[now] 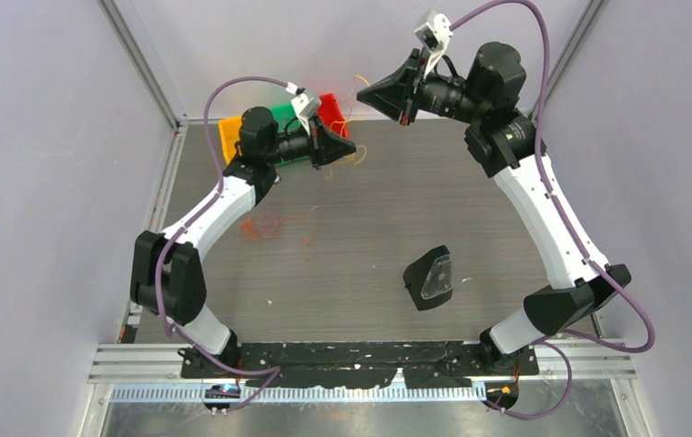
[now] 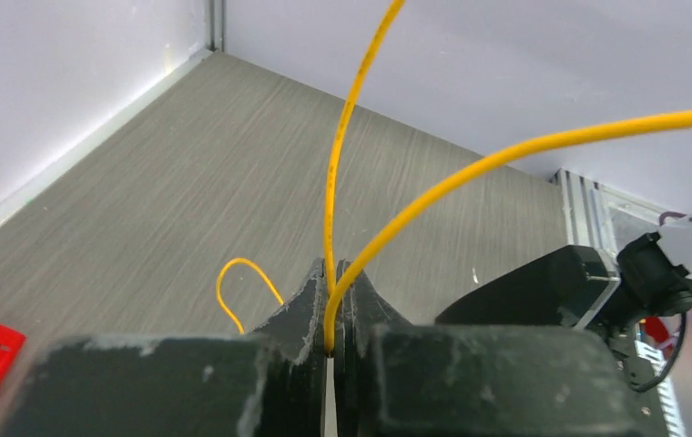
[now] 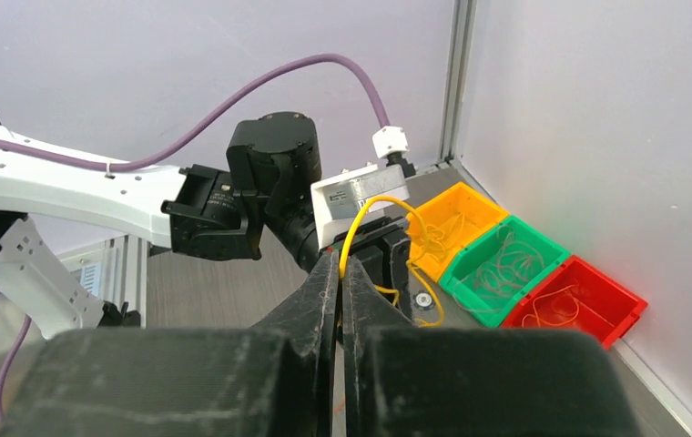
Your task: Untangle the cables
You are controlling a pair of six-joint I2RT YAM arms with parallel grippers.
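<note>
The yellow cable stretches across both of the robot's grippers, away from the orange bin (image 1: 228, 137), so the right gripper should open first and the left gripper should then carry the cable to that bin.
A thin yellow cable (image 2: 333, 173) runs up out of my left gripper (image 2: 330, 266), which is shut on it; a second strand arcs away to the right and a small loop hangs in the air beyond the fingers. My right gripper (image 3: 340, 257) is shut on the same yellow cable (image 3: 361, 211), held higher, just in front of the left wrist. In the top view the left gripper (image 1: 348, 146) sits low by the bins and the right gripper (image 1: 366, 91) hovers above it. A loose bunch of red and orange cables (image 1: 265, 226) lies on the table by the left arm.
Orange (image 3: 486, 206), green (image 3: 544, 247) and red (image 3: 631, 307) bins stand in a row against the back wall, each holding thin wires. A black block with a clear face (image 1: 431, 277) lies on the table near the right arm. Walls close in on three sides.
</note>
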